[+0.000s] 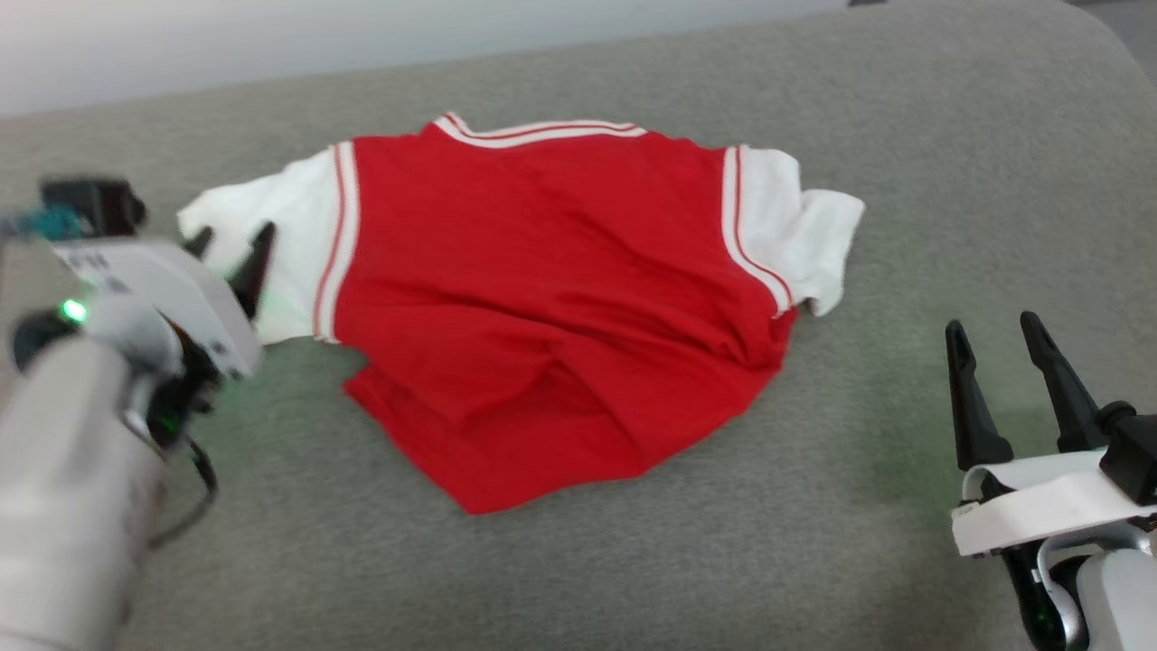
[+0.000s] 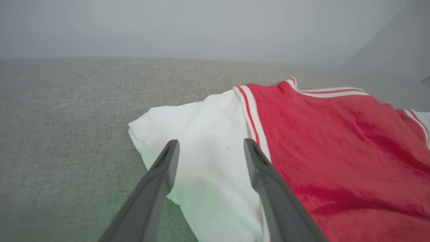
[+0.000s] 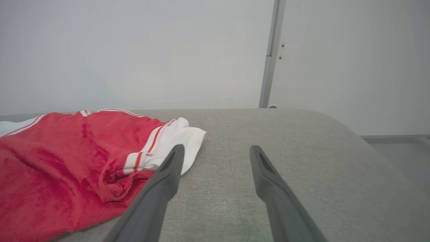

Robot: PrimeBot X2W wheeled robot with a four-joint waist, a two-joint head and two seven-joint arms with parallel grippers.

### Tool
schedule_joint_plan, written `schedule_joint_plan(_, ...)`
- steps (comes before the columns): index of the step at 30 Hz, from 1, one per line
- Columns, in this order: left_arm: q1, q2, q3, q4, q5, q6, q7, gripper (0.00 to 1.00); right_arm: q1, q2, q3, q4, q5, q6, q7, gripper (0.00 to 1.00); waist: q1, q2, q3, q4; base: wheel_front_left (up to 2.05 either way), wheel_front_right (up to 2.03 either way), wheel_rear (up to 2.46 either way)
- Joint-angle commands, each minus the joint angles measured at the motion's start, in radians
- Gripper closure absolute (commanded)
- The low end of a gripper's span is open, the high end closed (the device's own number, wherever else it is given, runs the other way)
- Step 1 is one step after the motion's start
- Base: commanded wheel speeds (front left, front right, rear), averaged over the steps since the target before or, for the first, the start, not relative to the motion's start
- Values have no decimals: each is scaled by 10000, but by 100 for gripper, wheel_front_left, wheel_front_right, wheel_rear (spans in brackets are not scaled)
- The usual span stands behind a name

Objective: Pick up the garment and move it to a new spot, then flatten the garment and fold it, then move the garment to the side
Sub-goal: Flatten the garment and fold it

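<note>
The robot should expect the garment's lettered front to be hidden underneath, because the collar has its shallow back edge showing above plain red cloth.
The red garment with white sleeves lies spread but rumpled on the grey cushioned surface, collar at the far side, lower hem bunched and folded over. My left gripper hovers open over the left white sleeve, its fingers straddling the cloth without closing on it. My right gripper stands open at the lower right, apart from the garment, with nothing between its fingers. In the right wrist view the right white sleeve lies folded just left of my right gripper.
The grey surface curves away at the far right edge. A pale wall with a vertical grey strip stands behind it. Bare fabric lies in front of and right of the garment.
</note>
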Motion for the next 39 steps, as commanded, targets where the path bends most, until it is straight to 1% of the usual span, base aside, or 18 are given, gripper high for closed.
schedule_joint_plan(1,468,-42,-26,-222,96,-36,-612,0,-135,-249,140,126,108,-14,-3,0,0,0,-446,649,0,0,0)
schedule_joint_plan(4,1465,-449,6,-857,194,-44,-2228,0,-411,-771,577,448,413,-14,83,0,0,0,-569,1153,0,0,0)
schedule_joint_plan(5,1786,-531,-14,-1079,308,28,-2749,0,-515,-987,743,509,523,-14,178,0,0,0,-610,1316,0,0,0)
schedule_joint_plan(7,2390,-805,68,-1572,471,247,-3328,0,-749,-1396,1008,596,860,-14,424,0,0,0,-674,1688,0,0,0)
schedule_joint_plan(10,3298,-1100,245,-2694,1169,690,-3554,0,-1249,-2130,1414,660,1288,-14,942,0,0,0,-657,2227,0,0,0)
schedule_joint_plan(12,3922,-1301,673,-3887,2005,1092,-3573,0,-1632,-2661,1776,797,1558,-14,1483,0,0,0,-571,2552,0,0,0)
schedule_joint_plan(15,5098,-1656,1298,-5475,3261,1567,-3554,0,-2407,-3482,2477,1082,2179,-14,2550,0,0,0,-417,2977,0,0,0)
schedule_joint_plan(19,6103,-2232,1932,-6945,4542,1811,-3557,0,-3504,-4673,3608,1675,3153,-14,4371,0,0,0,-99,3499,0,0,0)
schedule_joint_plan(20,6276,-2402,2040,-7233,4764,1796,-3557,0,-3802,-4945,3931,1779,3467,-14,4883,0,0,0,0,3624,0,0,0)
schedule_joint_plan(23,6646,-2820,2293,-7781,5312,1571,-3558,0,-4590,-5639,4747,2139,4502,-14,6537,0,0,0,283,3924,0,0,0)
schedule_joint_plan(27,6775,-3335,2571,-8103,5751,1238,-3559,0,-5613,-6428,5414,2593,5546,-14,8178,0,0,0,749,4241,0,0,0)
schedule_joint_plan(28,6775,-3335,2571,-8103,5751,1238,-3559,0,-5613,-6428,5414,2593,5546,-14,8178,0,0,0,749,4241,0,0,0)
schedule_joint_plan(31,6681,-3653,2800,-8279,6044,936,-3559,0,-6268,-6792,5751,2958,5853,-14,8976,0,0,0,1130,4426,0,0,0)
schedule_joint_plan(33,6676,-3782,2965,-8307,6208,777,-3560,0,-6599,-6877,5974,3219,5899,-14,9276,0,0,0,1338,4482,0,0,0)
schedule_joint_plan(36,6667,-3929,3204,-8331,6426,584,-3560,0,-6809,-6772,6342,3530,6220,-14,9722,0,0,0,1505,4486,0,0,0)
schedule_joint_plan(39,6633,-4036,3425,-8422,6606,435,-3560,0,-6742,-6681,6746,3565,6621,-13,10038,0,0,0,1563,4467,0,0,0)
